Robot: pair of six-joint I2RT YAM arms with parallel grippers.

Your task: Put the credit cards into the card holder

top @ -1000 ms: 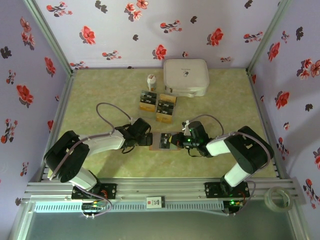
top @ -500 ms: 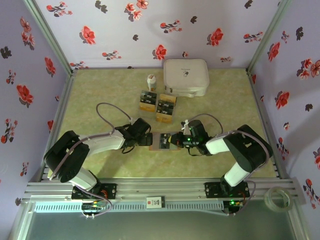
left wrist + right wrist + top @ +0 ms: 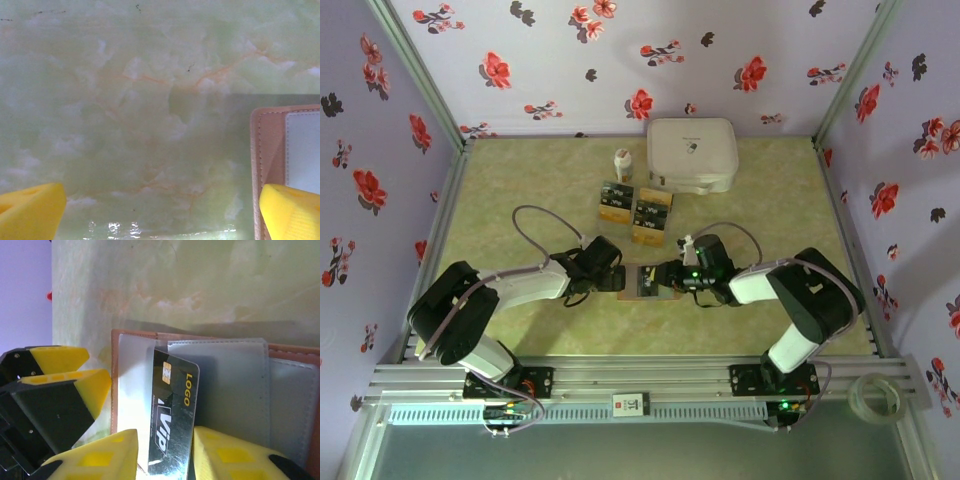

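Next, my right gripper moves back, closes beside the LOGO edge (image 3: 196,390) and pushes the black credit card (image 3: 172,412) in, because the card sits too shallow in the card holder's pocket.
The card holder (image 3: 632,291) lies open on the table between both grippers, brown rim and grey-silver pockets (image 3: 230,385) facing up. A black credit card (image 3: 172,410) marked VIP and LOGO lies partly in its pocket, between the fingers of my right gripper (image 3: 165,455). The jaws stand open: the right finger touches the card's edge and the left one stands slightly off it. My left gripper (image 3: 160,210) is wide open, and its right fingertip (image 3: 290,212) rests on the holder's edge (image 3: 267,150). More credit cards (image 3: 615,201) (image 3: 652,214) lie farther back.
A small white bottle (image 3: 623,165) and a big white rounded case (image 3: 692,155) stand at the back of the table. A roll of tape (image 3: 880,395) sits on the frame at the near right. Flowered walls close three sides.
My right gripper has pushed a little to the left over the card holder and its jaws have parted from the black card. The left arm has stayed put.
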